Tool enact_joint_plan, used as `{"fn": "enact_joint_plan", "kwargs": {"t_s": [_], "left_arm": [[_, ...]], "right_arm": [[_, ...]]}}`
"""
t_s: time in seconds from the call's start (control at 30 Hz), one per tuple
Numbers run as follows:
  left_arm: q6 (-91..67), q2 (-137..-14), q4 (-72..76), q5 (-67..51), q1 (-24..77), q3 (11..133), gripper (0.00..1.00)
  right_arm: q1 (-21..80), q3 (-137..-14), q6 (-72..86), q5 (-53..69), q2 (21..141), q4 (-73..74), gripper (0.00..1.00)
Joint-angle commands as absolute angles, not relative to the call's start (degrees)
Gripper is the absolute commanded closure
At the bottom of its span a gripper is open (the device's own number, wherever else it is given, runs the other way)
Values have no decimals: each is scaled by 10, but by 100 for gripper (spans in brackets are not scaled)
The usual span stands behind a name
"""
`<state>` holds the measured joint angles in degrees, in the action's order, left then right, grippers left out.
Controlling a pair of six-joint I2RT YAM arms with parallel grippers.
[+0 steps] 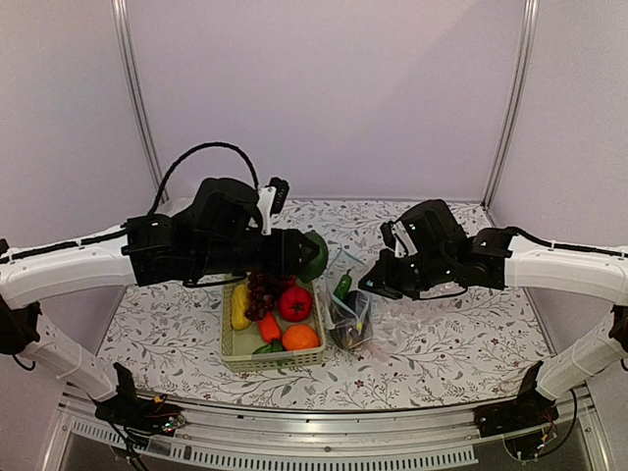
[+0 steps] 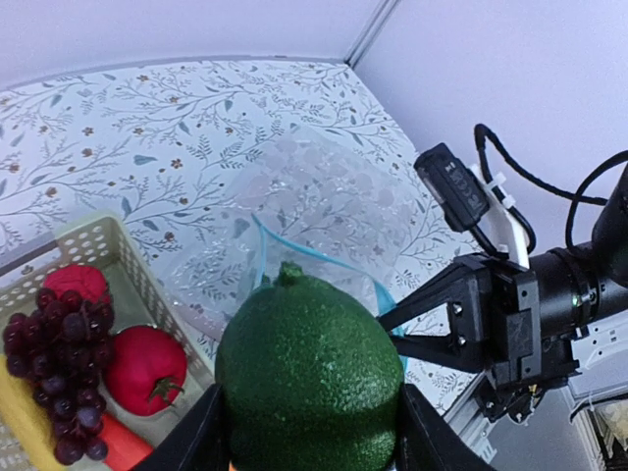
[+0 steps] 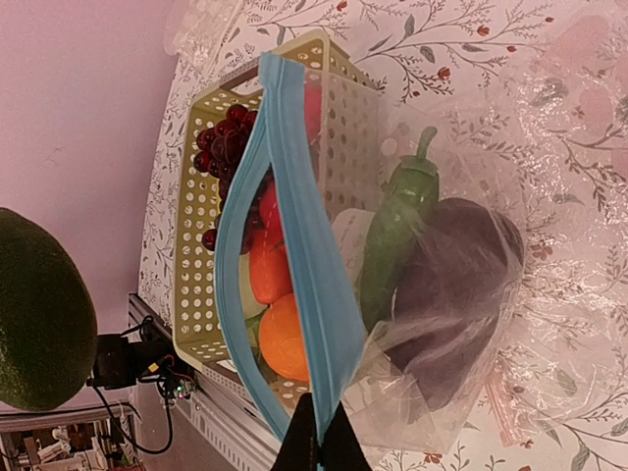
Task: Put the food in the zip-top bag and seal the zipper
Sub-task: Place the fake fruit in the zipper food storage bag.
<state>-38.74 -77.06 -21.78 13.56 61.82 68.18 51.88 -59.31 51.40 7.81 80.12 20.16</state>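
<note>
The dark green fruit is next to the bag's light-blue zipper (image 3: 310, 231), which is open, so my left gripper should keep moving the fruit in until it gets to the purple eggplant (image 3: 459, 280).
My left gripper (image 2: 312, 437) is shut on a big dark green fruit (image 2: 309, 373), held in the air above and to the left of the open mouth of the zip-top bag (image 1: 350, 316) beside the basket. My right gripper (image 3: 320, 444) is shut on the bag's light-blue zipper (image 3: 294, 226) and holds the mouth up and open. Inside the bag lie a green pepper (image 3: 397, 231) and a purple eggplant (image 3: 451, 294). In the top view the fruit (image 1: 318, 250) hangs between the basket and the right gripper (image 1: 367, 286).
The pale green basket (image 1: 231, 350) left of the bag holds a banana (image 1: 238, 306), grapes (image 1: 263, 292), a red fruit (image 1: 294, 304), a carrot (image 1: 269, 326) and an orange (image 1: 299, 337). Bubbly clear plastic sheets (image 2: 324, 186) lie on the floral tabletop behind the bag.
</note>
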Motion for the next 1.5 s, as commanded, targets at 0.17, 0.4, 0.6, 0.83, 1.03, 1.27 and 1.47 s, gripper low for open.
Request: {"fn": "enact_joint_plan", "kwargs": {"t_s": [0.17, 0.4, 0.6, 0.83, 1.03, 1.27, 1.47], "left_arm": [[-384, -866, -89, 81, 635, 712, 55], [-392, -911, -113, 104, 635, 734, 56], [-406, -939, -152, 100, 635, 752, 56], [-410, -936, -180, 87, 635, 731, 56], [-421, -955, -180, 61, 638, 728, 57], [-426, -982, -183, 52, 639, 739, 56], [-423, -1004, -192, 55, 642, 756, 54]], "right_arm": [[528, -611, 507, 65, 798, 202, 100], [529, -620, 504, 66, 802, 202, 100], [529, -628, 502, 63, 806, 202, 100], [529, -631, 501, 67, 816, 197, 100], [529, -633, 502, 70, 823, 195, 100], [529, -629, 502, 69, 820, 197, 100], [529, -626, 503, 66, 817, 197, 100]]}}
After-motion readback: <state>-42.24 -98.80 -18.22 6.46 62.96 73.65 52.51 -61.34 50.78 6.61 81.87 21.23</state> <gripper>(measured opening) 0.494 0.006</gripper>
